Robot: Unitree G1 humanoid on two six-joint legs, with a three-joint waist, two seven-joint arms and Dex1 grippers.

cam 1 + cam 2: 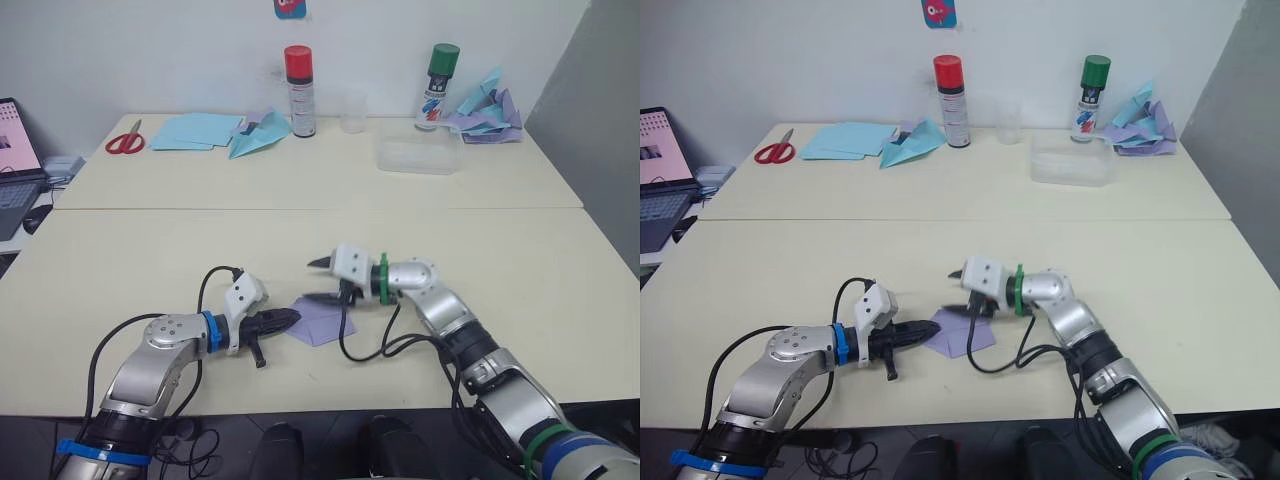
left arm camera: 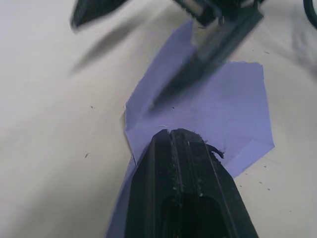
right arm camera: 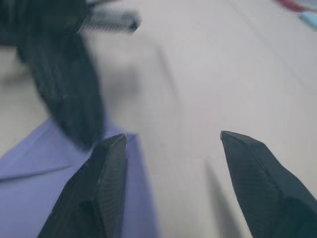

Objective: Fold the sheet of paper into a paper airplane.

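Note:
My gripper will lift the creased sheet of paper (image 1: pixel 322 322), and the sheet will stick out and hold its folded shape because a fold line (image 3: pixel 37 174) runs across it.
The sheet of paper (image 1: pixel 325 322) is pale lavender, partly folded into an angular shape with creases, and lies flat near the table's front edge. My left gripper (image 1: pixel 292 318) is shut, and its tip rests on the sheet's left edge (image 2: pixel 223 114). My right gripper (image 1: pixel 322 280) is open just behind the sheet. Its lower finger (image 2: pixel 208 54) is above the sheet's far corner and its upper finger is raised off the table. In the right wrist view, the lavender sheet (image 3: pixel 34 198) lies beside one of the right gripper's fingers (image 3: pixel 94 188).
Along the back of the table are red scissors (image 1: pixel 125 140), light blue sheets (image 1: pixel 195 130), a blue paper plane (image 1: pixel 258 135), two spray cans (image 1: pixel 299 90), a clear container (image 1: pixel 418 155) and a heap of paper planes (image 1: pixel 487 112). A laptop (image 1: pixel 15 150) is at far left.

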